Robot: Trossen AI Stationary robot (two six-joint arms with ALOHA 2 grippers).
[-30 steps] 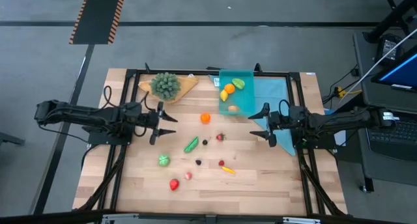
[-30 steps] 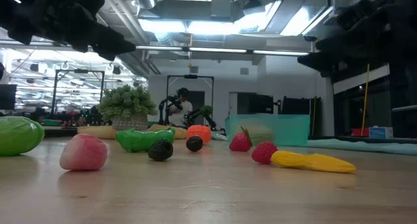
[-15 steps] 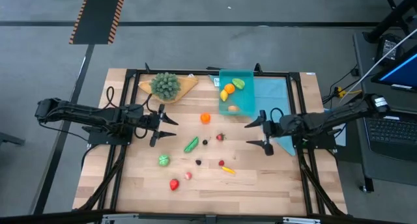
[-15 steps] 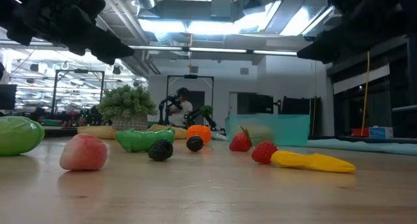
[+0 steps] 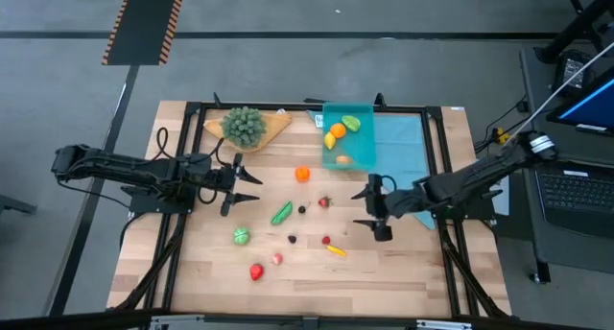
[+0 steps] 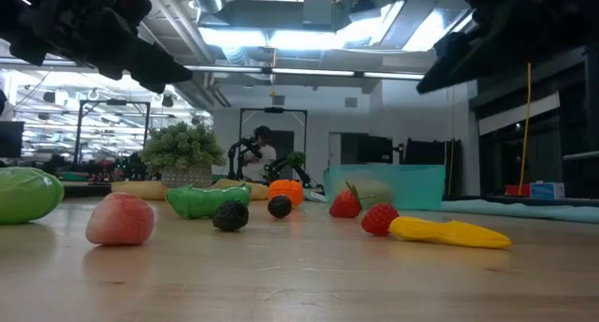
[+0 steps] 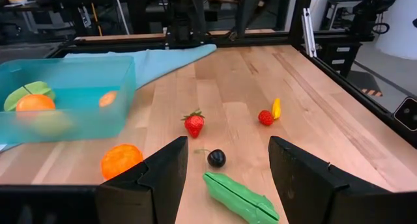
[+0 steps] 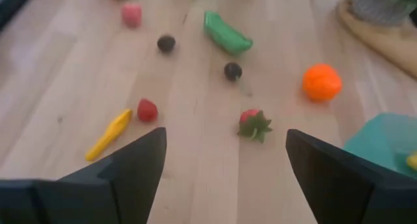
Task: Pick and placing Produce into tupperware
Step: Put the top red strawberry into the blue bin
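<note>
My right gripper should keep going down toward the strawberry until its fingers close at the strawberry's leaves, because the strawberry's leafy end (image 8: 255, 126) faces the open gripper, clear of other produce.
Loose Produce lies on the wooden table: an orange (image 5: 302, 174), a strawberry (image 5: 324, 201), a dark berry (image 5: 301, 210), a green pod (image 5: 281, 213), a green round piece (image 5: 241, 236), a red berry (image 5: 326, 240) and a yellow piece (image 5: 336, 250). The teal tupperware (image 5: 365, 148) stands at the far middle with an orange piece (image 5: 338, 130) and a green piece (image 5: 352, 123) in it. My left gripper (image 5: 251, 185) hovers open left of the pod. My right gripper (image 5: 368, 205) hovers open, tilted down, right of the strawberry (image 8: 254, 125).
A bushy green plant on a tan board (image 5: 245, 126) sits at the far left. A light-blue cloth (image 5: 401, 138) lies right of the tupperware. Black frame rails (image 5: 288, 107) border the table. A pink piece (image 5: 277, 259) and a red piece (image 5: 256, 271) lie near the front.
My right gripper has swung from beside the cloth toward the table's left and near edges, closer to the strawberry. It has tipped nose-down and stayed open. The produce has not moved.
</note>
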